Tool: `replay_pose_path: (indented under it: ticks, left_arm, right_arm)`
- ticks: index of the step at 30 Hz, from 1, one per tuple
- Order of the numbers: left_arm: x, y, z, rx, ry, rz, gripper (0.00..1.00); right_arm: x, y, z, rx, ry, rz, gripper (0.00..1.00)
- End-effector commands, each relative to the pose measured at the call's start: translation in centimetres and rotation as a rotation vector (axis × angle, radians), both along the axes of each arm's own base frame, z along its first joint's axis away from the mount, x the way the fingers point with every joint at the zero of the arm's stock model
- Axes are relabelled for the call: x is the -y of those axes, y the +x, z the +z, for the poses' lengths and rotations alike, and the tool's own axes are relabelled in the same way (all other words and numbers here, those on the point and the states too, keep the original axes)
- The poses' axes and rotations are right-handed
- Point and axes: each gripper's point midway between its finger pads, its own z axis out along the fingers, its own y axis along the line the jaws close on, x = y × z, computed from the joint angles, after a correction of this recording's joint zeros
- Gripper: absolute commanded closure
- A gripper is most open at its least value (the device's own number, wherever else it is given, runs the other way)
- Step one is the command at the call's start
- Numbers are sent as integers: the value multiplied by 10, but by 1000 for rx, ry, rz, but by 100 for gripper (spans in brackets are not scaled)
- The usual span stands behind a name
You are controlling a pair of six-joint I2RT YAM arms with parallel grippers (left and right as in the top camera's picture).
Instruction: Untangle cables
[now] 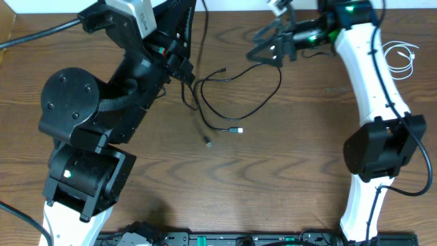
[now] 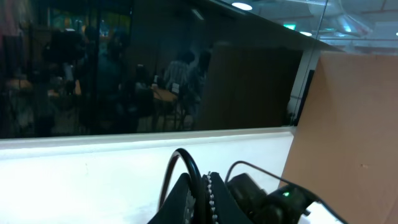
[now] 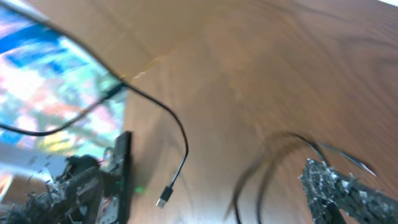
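My right gripper should take the cable's hanging length and pull it away, because my left gripper is holding the black cable up while its lower part crosses the loop.
Thin black cables lie looped on the wooden table, with small plug ends near the centre. My left gripper is shut on one black cable at the tangle's left end. In the left wrist view the cable arches up from between the closed fingers. My right gripper is open above the loop's far right side. In the right wrist view its fingers are spread wide, with a black cable's USB plug and blurred loops between them. A coiled white cable lies at the far right.
The left arm's bulky base covers the table's left side. The right arm runs down the right side. A black rail runs along the front edge. A cardboard box sits at the far left.
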Motion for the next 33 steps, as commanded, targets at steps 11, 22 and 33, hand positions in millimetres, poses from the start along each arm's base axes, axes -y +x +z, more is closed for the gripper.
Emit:
replay_pose_path:
  ticks: [11, 22, 33]
  left_arm:
    - [13, -15, 1, -25, -26, -121, 93]
    - [19, -11, -29, -143, 13, -147, 93]
    - [14, 30, -56, -258, -22, -79, 92]
  right_arm:
    - [-31, -33, 53, 219, 332, 238, 5]
    - [-74, -52, 63, 204, 345, 339, 7]
    - [-116, -95, 62, 133, 346, 453, 8]
